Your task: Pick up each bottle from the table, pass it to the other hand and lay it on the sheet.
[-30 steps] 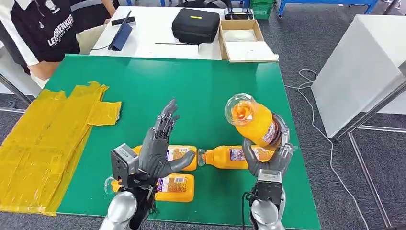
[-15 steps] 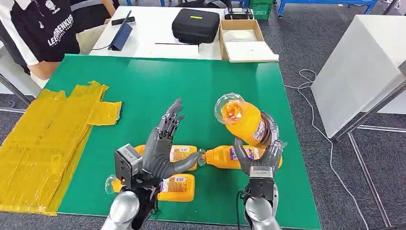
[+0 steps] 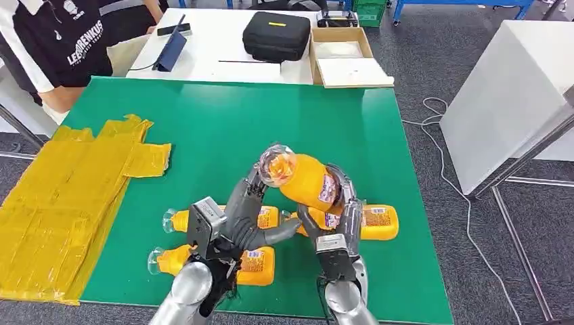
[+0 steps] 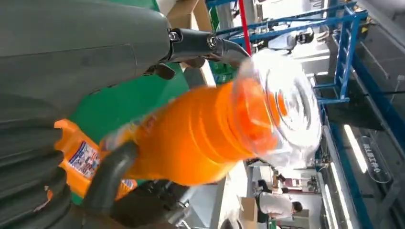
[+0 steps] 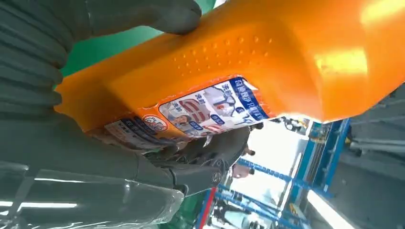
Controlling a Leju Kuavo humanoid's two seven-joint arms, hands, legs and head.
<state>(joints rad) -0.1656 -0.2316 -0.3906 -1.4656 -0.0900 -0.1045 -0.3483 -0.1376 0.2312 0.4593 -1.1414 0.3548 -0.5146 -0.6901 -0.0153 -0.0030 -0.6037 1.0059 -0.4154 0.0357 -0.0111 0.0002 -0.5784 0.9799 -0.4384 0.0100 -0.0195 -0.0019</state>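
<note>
The orange bottle [image 3: 308, 180] will roll over away from me when I lay it on the sheet and then come to rest label-up on a broad side, the way the other bottles [image 3: 378, 222] are lying on the table.
My right hand [image 3: 336, 220] grips an orange bottle [image 3: 309, 181] by its base, tilted with the clear cap [image 3: 277, 164] pointing left, above the green table [image 3: 203, 128]. My left hand [image 3: 242, 218] stands just left of it with fingers spread, thumb and fingers either side of the bottle's neck end without closing. The left wrist view shows the held bottle [image 4: 200, 133] between that hand's [image 4: 71, 57] finger and thumb. In the right wrist view the bottle [image 5: 239, 62] lies in the right hand [image 5: 71, 157]. Three more orange bottles lie below: one right [image 3: 378, 223], one left [image 3: 181, 219], one near the front edge [image 3: 245, 265]. The yellow sheet [image 3: 61, 196] covers the table's left side.
A person in a black and white shirt [image 3: 61, 40] stands at the far left corner. Behind the green table a white table holds a black case [image 3: 276, 35], a cardboard box [image 3: 345, 57] and a tablet [image 3: 171, 51]. A white panel [image 3: 508, 95] stands to the right.
My right hand has carried the bottle leftward and lower, up to my left hand. The left hand has shifted right, so its fingers now flank the bottle's neck end.
</note>
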